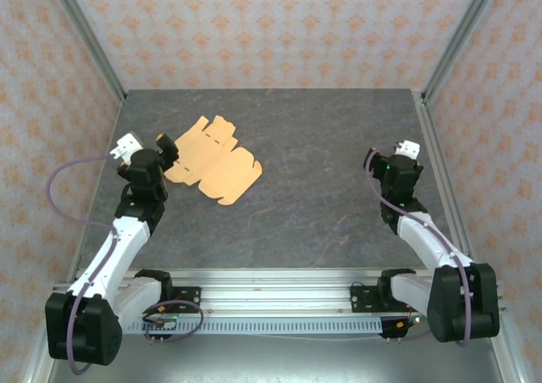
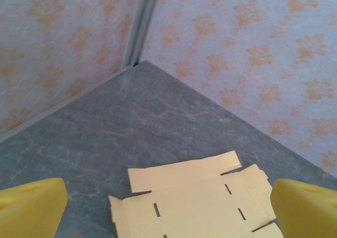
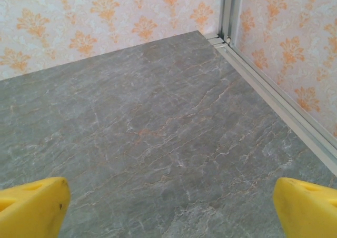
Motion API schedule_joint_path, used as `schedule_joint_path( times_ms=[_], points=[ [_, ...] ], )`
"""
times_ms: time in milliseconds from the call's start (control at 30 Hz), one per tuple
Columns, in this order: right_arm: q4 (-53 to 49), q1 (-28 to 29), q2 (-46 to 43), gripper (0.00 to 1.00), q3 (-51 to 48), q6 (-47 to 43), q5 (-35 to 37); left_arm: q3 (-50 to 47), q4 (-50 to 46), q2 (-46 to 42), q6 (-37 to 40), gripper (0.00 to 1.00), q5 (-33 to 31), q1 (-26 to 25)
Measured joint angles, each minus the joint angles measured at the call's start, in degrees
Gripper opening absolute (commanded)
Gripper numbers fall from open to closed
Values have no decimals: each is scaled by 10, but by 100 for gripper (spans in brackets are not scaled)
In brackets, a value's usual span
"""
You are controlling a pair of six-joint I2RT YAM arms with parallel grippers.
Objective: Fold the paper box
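Note:
The side flap's raised edge is free near my open fingers, so my left gripper keeps going down to that flap and closes on its edge.
The paper box lies flat and unfolded on the grey table, left of centre, a tan card sheet with flaps and slits. My left gripper hovers at the sheet's left edge, open, with nothing between its fingers. In the left wrist view the paper box lies below and ahead of my left gripper, between the yellow fingertips. My right gripper hangs open over bare table at the right, far from the sheet. The right wrist view has my right gripper wide open above bare stone.
Patterned walls with metal corner posts close in the table on the left, back and right. A metal rail runs along the table's right edge. The arm bases stand on a rail at the near edge.

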Motion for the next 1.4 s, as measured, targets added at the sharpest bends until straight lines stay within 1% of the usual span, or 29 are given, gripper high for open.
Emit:
schedule_joint_path(
  times_ms=[67,167,233,300,433,533,767,1133,1167,1200,1300,1400],
  points=[
    [-31,13,2,99,22,0,9,21,-33,14,-17,100,-8,8],
    [-80,26,11,99,60,2,17,57,-76,54,-47,100,2,47],
    [-116,29,19,99,85,5,22,70,-94,86,-69,100,21,83],
    [-145,30,25,99,105,9,26,73,-109,114,-88,100,41,109],
    [-204,31,39,99,142,17,31,73,-130,168,-122,100,91,135],
    [-242,31,46,99,163,24,31,73,-135,191,-139,100,118,141],
    [-294,33,53,99,186,33,31,73,-135,205,-157,100,150,146],
    [-334,33,74,99,204,43,26,73,-135,254,-172,100,199,173],
    [-336,33,76,99,204,44,25,73,-134,261,-172,98,205,176],
    [-336,33,77,99,204,45,24,73,-133,270,-172,94,210,177],
    [-337,33,79,99,204,47,20,73,-120,294,-177,89,236,178],
    [-337,34,79,99,204,48,17,73,-98,319,-179,89,268,177]
  ],
)
